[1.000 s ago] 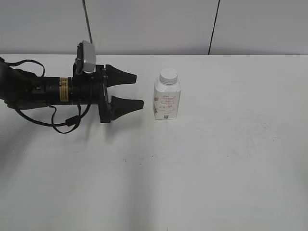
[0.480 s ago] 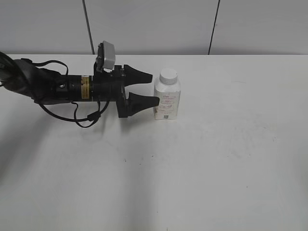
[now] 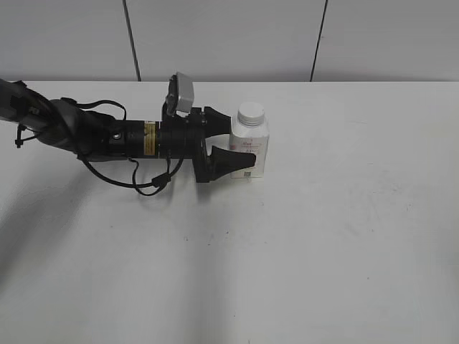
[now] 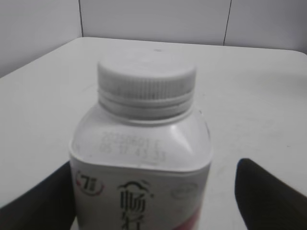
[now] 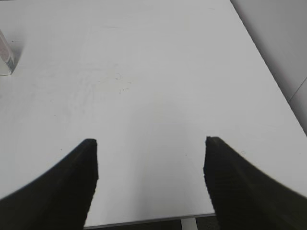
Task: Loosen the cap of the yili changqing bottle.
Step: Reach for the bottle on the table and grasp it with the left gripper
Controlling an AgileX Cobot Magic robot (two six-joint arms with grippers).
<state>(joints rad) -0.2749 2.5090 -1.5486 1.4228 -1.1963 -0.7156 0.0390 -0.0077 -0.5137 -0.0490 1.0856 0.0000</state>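
A seam parts the ribbed cap (image 3: pixel 251 112) from the smooth ring (image 4: pixel 145 110) below, so the cap will come clear off and leave the ring when I turn it.
The yili changqing bottle (image 3: pixel 250 147) stands upright on the white table, white with a pale label, its white cap (image 3: pixel 251 112) on top. In the left wrist view the bottle (image 4: pixel 141 163) fills the frame with the ribbed cap (image 4: pixel 147 79) above. My left gripper (image 3: pixel 233 142) lies horizontal and open, its black fingers on either side of the bottle's body; in the left wrist view (image 4: pixel 156 201) the left finger is at the bottle's side and the right finger stands apart. My right gripper (image 5: pixel 151 163) is open and empty over bare table, out of the exterior view.
The table's edge (image 5: pixel 144 221) runs just below the right gripper's fingers. The bottle's base corner (image 5: pixel 5 55) shows at the far left of the right wrist view. A grey panelled wall (image 3: pixel 229 39) rises behind the table.
My left arm has moved right toward the bottle; its open fingers, earlier short of the bottle, now straddle it. The bottle has not moved.
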